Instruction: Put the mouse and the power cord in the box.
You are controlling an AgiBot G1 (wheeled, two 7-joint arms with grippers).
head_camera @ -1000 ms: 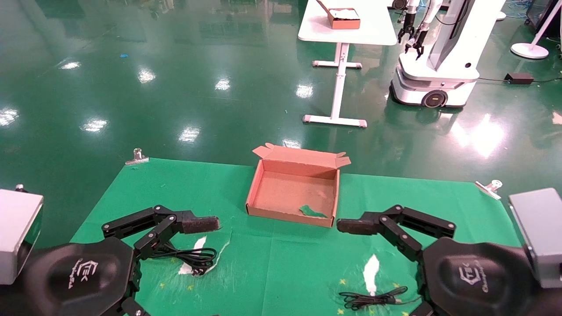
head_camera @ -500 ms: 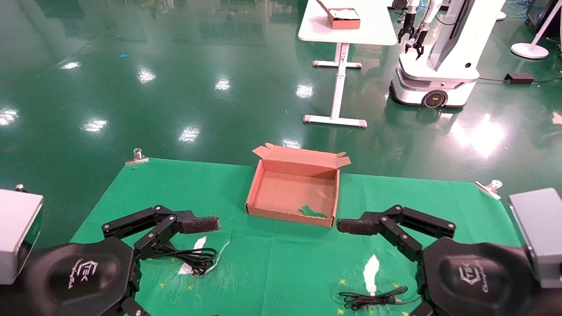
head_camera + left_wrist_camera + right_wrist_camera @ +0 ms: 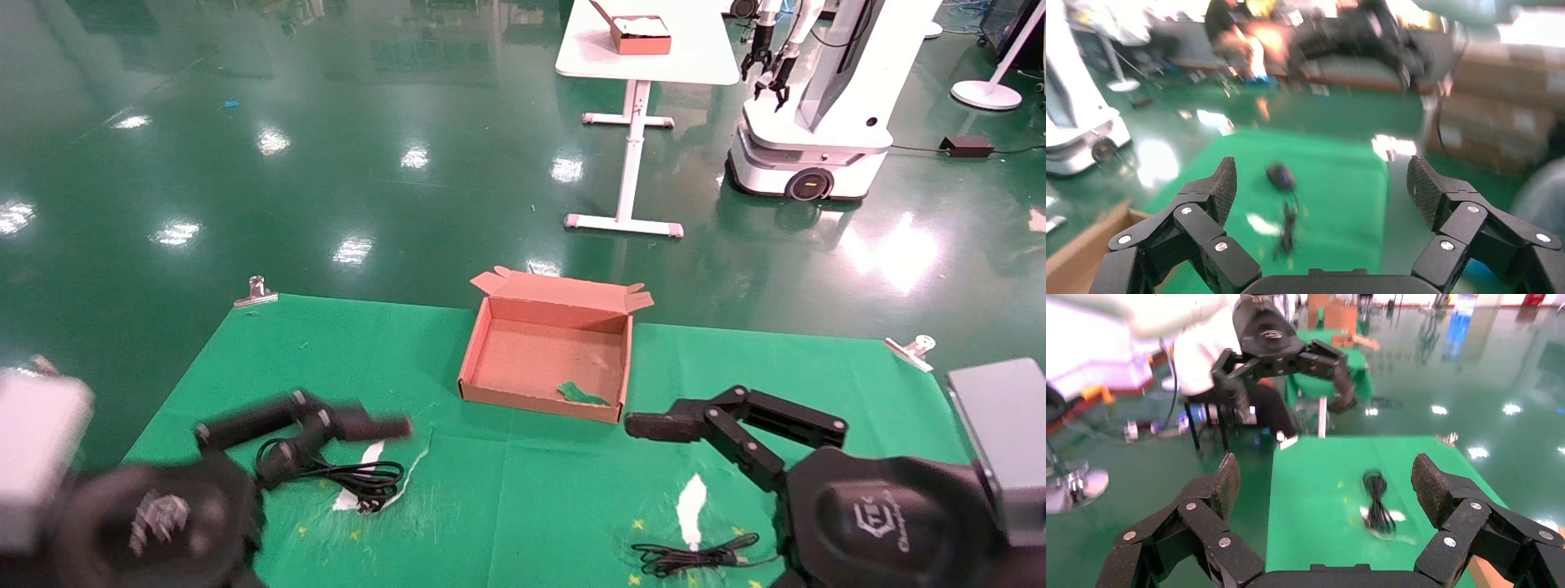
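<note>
The hidden mouse will follow into the box when I carry the bundled cable (image 3: 686, 559), because a thin tail (image 3: 762, 563) runs from the cable toward the mouse.
The brown cardboard box (image 3: 546, 359) stands open at the middle of the green cloth's far edge, its lid flapped back and a green scrap on its bottom. The power cord (image 3: 353, 475) lies coiled at the near left, just below the left gripper's blurred upper fingertip (image 3: 377, 426). In the left wrist view my left gripper (image 3: 1321, 184) is open and holds nothing; beyond it lie the black mouse (image 3: 1280, 176) and its thin cable (image 3: 1288, 229). My right gripper (image 3: 1324, 484) is open and holds nothing, to the right of the box. The mouse cable (image 3: 695, 557) shows at the near right; the mouse itself is hidden there.
Metal clips (image 3: 255, 291) (image 3: 911, 349) pin the cloth's far corners. White patches (image 3: 690, 500) mark the cloth. Beyond the table, on the green floor, stand a white table (image 3: 645, 49) with a small box and another robot (image 3: 809, 122).
My left arm has started to move and now shows blurred, its fingertip a little nearer the coiled power cord. The right gripper has dropped slightly. Box, cord and mouse cable have not moved.
</note>
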